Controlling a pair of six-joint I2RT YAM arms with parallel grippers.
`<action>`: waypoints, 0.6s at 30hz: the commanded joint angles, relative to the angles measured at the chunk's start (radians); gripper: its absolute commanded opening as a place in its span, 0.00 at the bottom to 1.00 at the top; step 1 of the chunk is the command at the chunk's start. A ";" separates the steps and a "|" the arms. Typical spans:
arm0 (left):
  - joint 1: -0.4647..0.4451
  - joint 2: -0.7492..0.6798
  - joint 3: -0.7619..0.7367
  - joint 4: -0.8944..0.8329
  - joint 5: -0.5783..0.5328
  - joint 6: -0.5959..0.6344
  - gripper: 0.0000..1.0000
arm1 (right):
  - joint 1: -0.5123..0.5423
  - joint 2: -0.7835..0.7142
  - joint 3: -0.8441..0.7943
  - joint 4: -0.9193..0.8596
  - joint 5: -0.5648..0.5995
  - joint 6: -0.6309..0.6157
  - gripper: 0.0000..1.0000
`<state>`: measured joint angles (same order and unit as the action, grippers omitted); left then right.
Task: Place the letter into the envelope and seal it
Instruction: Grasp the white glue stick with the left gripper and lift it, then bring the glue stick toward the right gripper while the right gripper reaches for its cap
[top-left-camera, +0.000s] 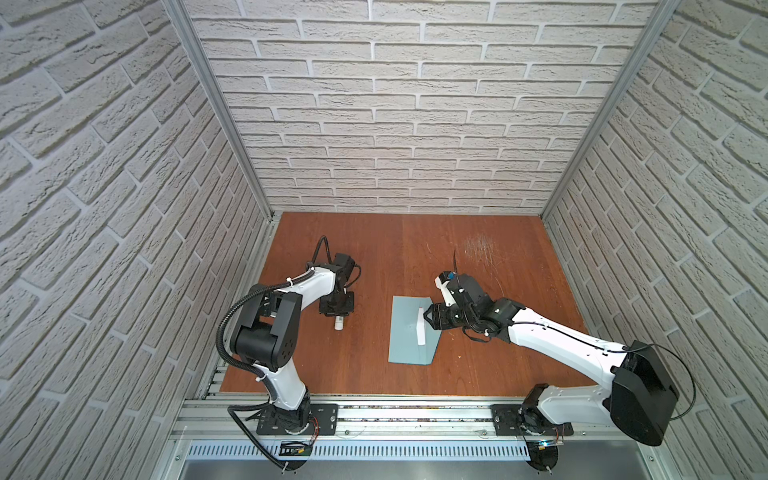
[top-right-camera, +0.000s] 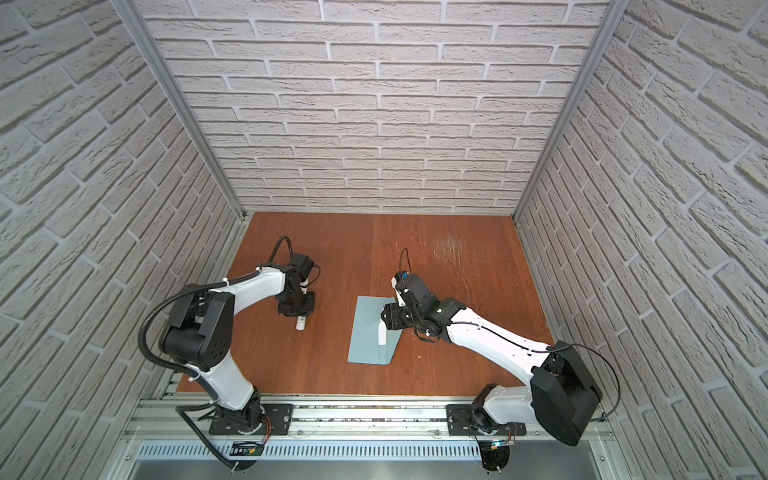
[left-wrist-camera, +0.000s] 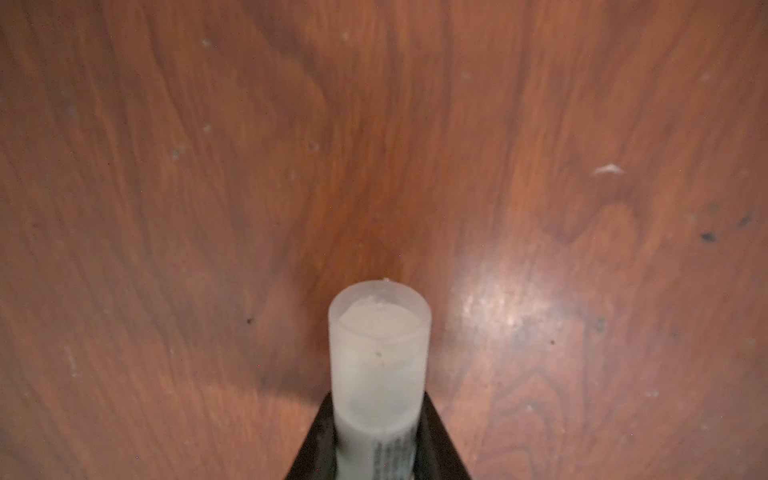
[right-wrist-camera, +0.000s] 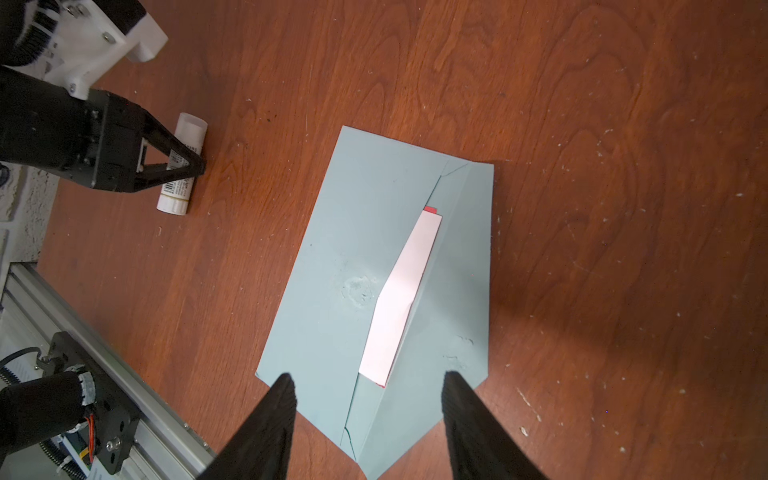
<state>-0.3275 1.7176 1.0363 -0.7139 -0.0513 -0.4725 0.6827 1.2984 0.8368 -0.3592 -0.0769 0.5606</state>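
Observation:
The cap is over the end of the white stick (left-wrist-camera: 380, 308) in my left gripper, so next my right gripper pulls the cap off before I put glue on the envelope's flap.
The light blue envelope (top-left-camera: 405, 336) (top-right-camera: 365, 336) (right-wrist-camera: 353, 232) lies flat on the wooden table with its flap folded open. The pale letter (top-left-camera: 420, 330) (top-right-camera: 382, 332) (right-wrist-camera: 401, 295) sits in its pocket, with a strip and a red corner still showing at the mouth. My right gripper (top-left-camera: 427, 319) (right-wrist-camera: 369, 377) hovers open well above the flap side of the envelope and holds nothing. My left gripper (top-left-camera: 337, 312) (left-wrist-camera: 378, 401) is shut on a white stick (top-left-camera: 339, 324) (left-wrist-camera: 379, 332) (right-wrist-camera: 192, 126) that lies on the table, left of the envelope.
A metal rail (top-left-camera: 395, 419) with both arm bases runs along the table's front edge. Brick-patterned walls close in the back and both sides. Bare wood (top-left-camera: 478, 249) stretches behind the envelope. A dried smear (right-wrist-camera: 359, 291) marks the envelope's face.

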 joint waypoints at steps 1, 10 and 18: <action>-0.066 -0.132 0.023 -0.013 0.014 0.053 0.17 | 0.003 -0.054 0.047 0.003 -0.014 0.009 0.58; -0.293 -0.603 -0.113 0.376 0.132 0.133 0.17 | 0.003 -0.188 0.135 0.088 -0.047 0.113 0.57; -0.375 -0.706 -0.307 0.753 0.244 0.161 0.17 | 0.016 -0.188 0.240 0.109 -0.082 0.061 0.57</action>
<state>-0.6777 0.9970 0.7547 -0.1413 0.1390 -0.3496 0.6842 1.1141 1.0447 -0.2935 -0.1383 0.6464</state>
